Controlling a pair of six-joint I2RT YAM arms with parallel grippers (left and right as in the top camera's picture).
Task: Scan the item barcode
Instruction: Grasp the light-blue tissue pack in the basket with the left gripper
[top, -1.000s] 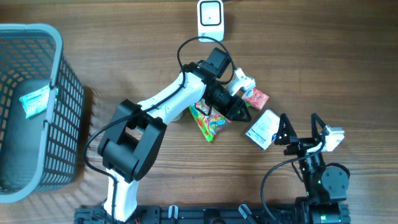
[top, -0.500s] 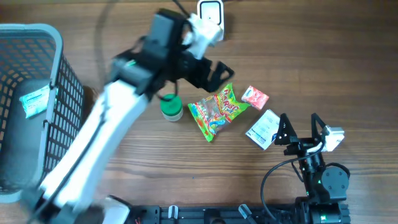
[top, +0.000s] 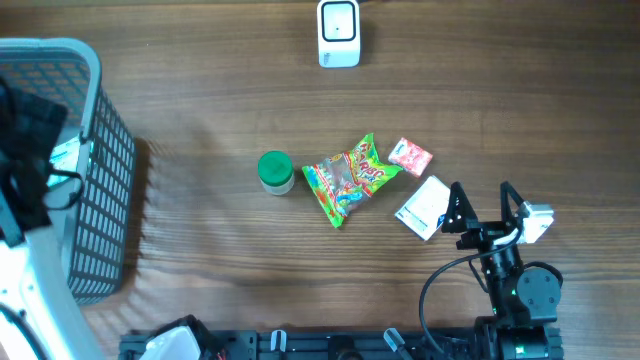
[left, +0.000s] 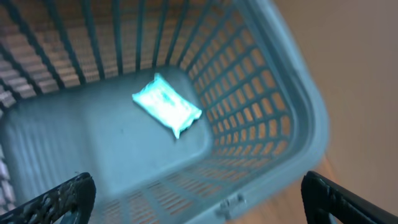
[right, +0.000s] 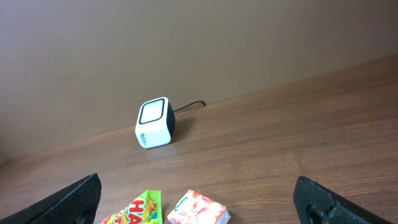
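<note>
The light blue packet (left: 166, 106) lies free on the bottom of the blue basket, so my open left gripper should keep going down until its fingers are on both sides of the packet (top: 67, 156), then close.
The white barcode scanner (top: 339, 33) stands at the table's far edge and also shows as a scanner (right: 154, 123) in the right wrist view. Mid-table lie a green-capped bottle (top: 275, 171), a candy bag (top: 347, 180), a pink packet (top: 410, 157) and a white box (top: 423, 208). My left gripper (left: 202, 202) hangs open and empty over the blue basket (left: 292, 118), where a light blue packet (left: 166, 106) lies on the floor. My right gripper (top: 483, 205) stands open and empty just right of the white box.
The blue basket (top: 105, 150) fills the table's left side, with my blurred left arm (top: 25, 200) over it. The scanner's cable (right: 189, 106) runs back to the wall. The candy bag (right: 134, 211) and pink packet (right: 199, 211) lie between my right fingers' view.
My left arm has swung from the items mid-table to above the basket, and its jaws have opened. The candy bag stayed where it was and lies uncovered. The right arm has not moved.
</note>
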